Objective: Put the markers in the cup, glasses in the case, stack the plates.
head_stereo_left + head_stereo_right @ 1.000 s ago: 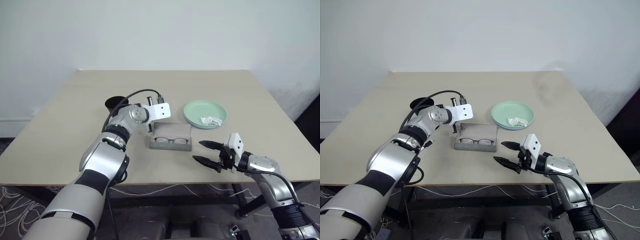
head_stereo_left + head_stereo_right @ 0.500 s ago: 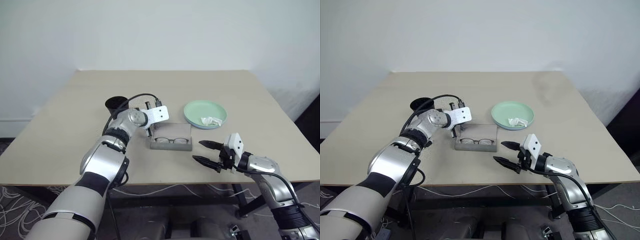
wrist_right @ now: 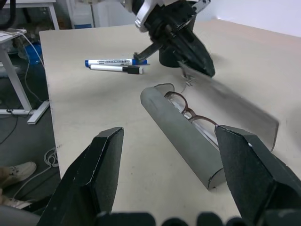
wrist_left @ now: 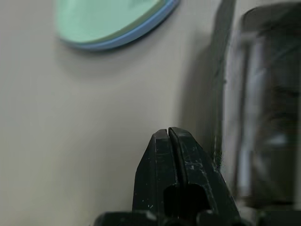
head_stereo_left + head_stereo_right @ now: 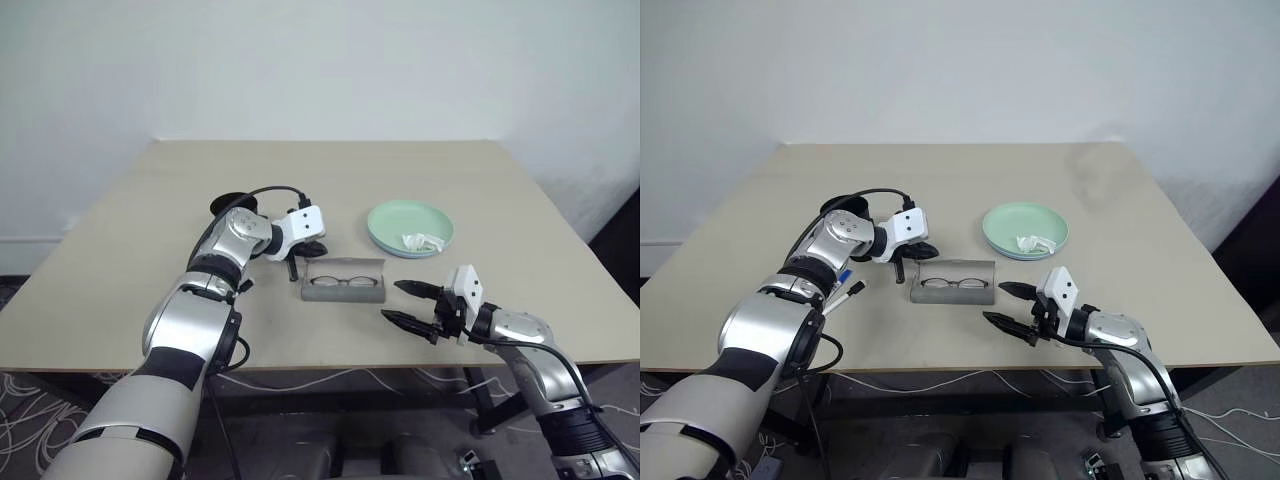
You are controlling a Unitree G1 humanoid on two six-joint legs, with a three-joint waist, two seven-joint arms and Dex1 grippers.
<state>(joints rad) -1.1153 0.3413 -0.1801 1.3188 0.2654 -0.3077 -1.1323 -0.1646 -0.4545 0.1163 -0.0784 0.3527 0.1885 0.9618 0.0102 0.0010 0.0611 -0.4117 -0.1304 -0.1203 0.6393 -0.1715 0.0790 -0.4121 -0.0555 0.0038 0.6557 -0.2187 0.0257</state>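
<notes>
The grey case's lid (image 5: 350,267) is tilted up behind the glasses. So my shut left gripper should push the lid closed from behind before it takes the markers.
The grey case (image 5: 344,291) lies open in the middle of the table with the glasses (image 5: 345,281) inside. Its lid (image 3: 230,106) stands tilted up behind them. My left gripper (image 5: 318,250) is shut and empty, its tip at the lid's left rear corner. The mint green plate rests on the light blue one (image 5: 410,226) at the right. The black cup (image 5: 228,205) is partly hidden behind my left arm. Two markers (image 5: 845,287), one blue-capped (image 3: 115,62) and one black-capped (image 3: 117,68), lie flat on the table left of the case. My right gripper (image 5: 392,301) hangs open and empty just right of the case.
A crumpled white tissue (image 5: 422,241) lies on the green plate. A black cable (image 5: 262,192) loops over my left wrist. The table's front edge (image 5: 330,362) runs just below my right gripper.
My left gripper drew back toward the case's left rear corner and its wrist turned. The case lid rose from leaning back to more upright. The right gripper stayed still.
</notes>
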